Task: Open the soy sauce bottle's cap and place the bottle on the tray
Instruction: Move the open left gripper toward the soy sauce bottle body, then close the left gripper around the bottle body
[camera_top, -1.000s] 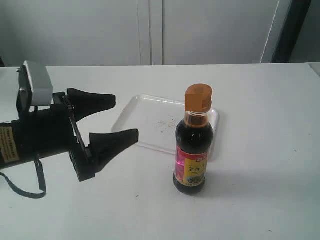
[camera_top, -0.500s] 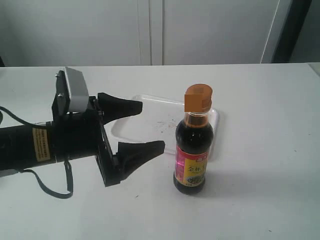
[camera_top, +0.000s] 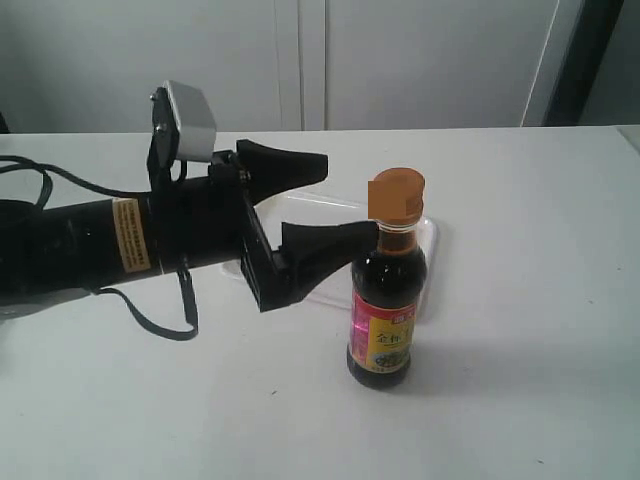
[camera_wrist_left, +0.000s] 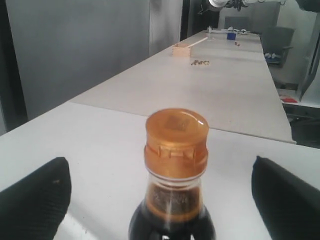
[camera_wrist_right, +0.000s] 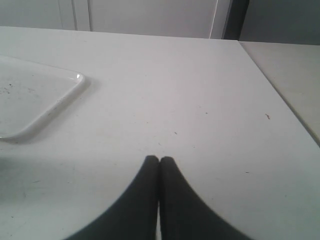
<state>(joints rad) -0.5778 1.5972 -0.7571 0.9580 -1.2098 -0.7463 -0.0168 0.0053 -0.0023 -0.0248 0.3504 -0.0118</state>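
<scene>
My left gripper should go down to the label (camera_top: 383, 335) and grip there, because it is level with the bottle's neck (camera_top: 398, 240) now. That leaves the cap clear for my right gripper.
The soy sauce bottle (camera_top: 387, 308) stands upright on the white table, in front of the tray (camera_top: 285, 215). Its orange-brown cap (camera_top: 396, 194) is closed. My left gripper (camera_top: 350, 198) is open just left of the bottle's neck, one finger behind and one in front, touching nothing. In the left wrist view the cap (camera_wrist_left: 176, 138) is centred between the two black fingers (camera_wrist_left: 35, 200), well apart from both. My right gripper (camera_wrist_right: 159, 160) is shut on nothing, low over the bare table, with a corner of the tray (camera_wrist_right: 35, 100) to one side. It is outside the exterior view.
The left arm's black body (camera_top: 110, 245) and a loose cable (camera_top: 160, 325) lie across the table's left half. A grey wall with cabinet doors stands behind the table. A table edge (camera_wrist_right: 280, 95) shows in the right wrist view.
My left arm has swung right and risen, bringing its open fingers from the table's left side up to the bottle's neck. The bottle has not moved.
</scene>
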